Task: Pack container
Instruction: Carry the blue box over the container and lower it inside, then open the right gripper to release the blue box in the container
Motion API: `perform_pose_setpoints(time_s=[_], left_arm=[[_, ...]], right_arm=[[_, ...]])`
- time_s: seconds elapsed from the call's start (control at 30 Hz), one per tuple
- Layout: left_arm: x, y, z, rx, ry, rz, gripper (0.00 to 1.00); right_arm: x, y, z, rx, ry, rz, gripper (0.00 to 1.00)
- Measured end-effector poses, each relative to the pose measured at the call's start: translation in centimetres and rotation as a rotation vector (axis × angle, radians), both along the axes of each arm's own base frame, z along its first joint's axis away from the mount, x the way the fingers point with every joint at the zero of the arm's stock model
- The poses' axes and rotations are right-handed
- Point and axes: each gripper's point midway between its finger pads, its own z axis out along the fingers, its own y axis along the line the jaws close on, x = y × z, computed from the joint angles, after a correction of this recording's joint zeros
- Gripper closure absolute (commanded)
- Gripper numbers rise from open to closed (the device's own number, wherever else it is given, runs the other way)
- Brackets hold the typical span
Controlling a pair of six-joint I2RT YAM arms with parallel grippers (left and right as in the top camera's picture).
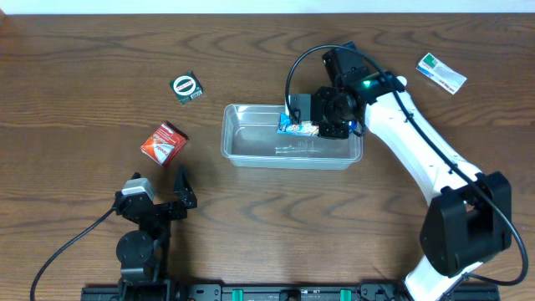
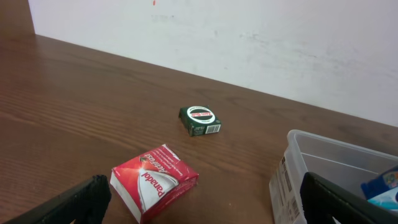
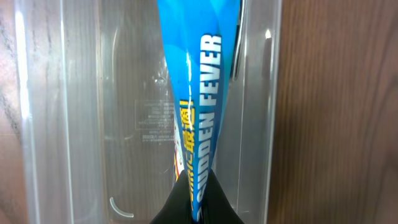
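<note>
My right gripper needs to go on moving the blue packet (image 1: 295, 126) down, as the packet hangs lengthwise between the clear container's sides, until it touches the container's bottom (image 1: 299, 145) before it lets go.
The clear plastic container (image 1: 251, 144) sits mid-table; it also shows in the left wrist view (image 2: 298, 168) and the right wrist view (image 3: 68, 112). My right gripper (image 1: 322, 124) is shut on a blue packet (image 3: 200, 93) marked "SUDDEN FEVER" and holds it over the container's right part (image 1: 297, 127). My left gripper (image 2: 205, 208) is open and empty, near the table's front left, facing a red Panadol box (image 2: 155, 180) that also shows in the overhead view (image 1: 163, 142).
A dark green packet (image 1: 186, 87) lies at the back left, also in the left wrist view (image 2: 200, 120). A white and green packet (image 1: 441, 73) lies at the far right. A white wall stands behind the table.
</note>
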Motion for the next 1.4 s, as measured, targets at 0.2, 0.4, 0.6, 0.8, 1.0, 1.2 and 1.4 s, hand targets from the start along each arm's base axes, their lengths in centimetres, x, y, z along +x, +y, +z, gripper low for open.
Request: perform_pose_setpoints(time_s=[0.2,0.4,0.6,0.8,1.0,1.2,1.4], left_arm=[[0.0,0.0,0.0,0.000,0.000,0.000,0.02],[0.0,0.0,0.0,0.000,0.000,0.000,0.02],[0.0,0.0,0.0,0.000,0.000,0.000,0.02],[0.0,0.0,0.0,0.000,0.000,0.000,0.02],[0.0,0.0,0.0,0.000,0.000,0.000,0.02],[0.0,0.0,0.0,0.000,0.000,0.000,0.02],[0.0,0.0,0.0,0.000,0.000,0.000,0.02]], right_arm=[[0.5,-0.5,-0.3,-0.036,-0.020,0.001,0.99],[0.6,-0.9,-0.3,-0.052,-0.029,0.003,0.99],[0.7,-0.9,-0.4,-0.054,-0.033,0.006,0.99],[0.9,-0.8,-1.9,-0.065,-0.007,0.008,0.99],[1.0,-0.9,-3.6,-0.084,0.023,0.005,0.95],[1.4,-1.1,-3.6,-0.090,0.013,-0.022,0.66],[1.4,-1.5,-3.6,-0.095,0.024,-0.047,0.49]])
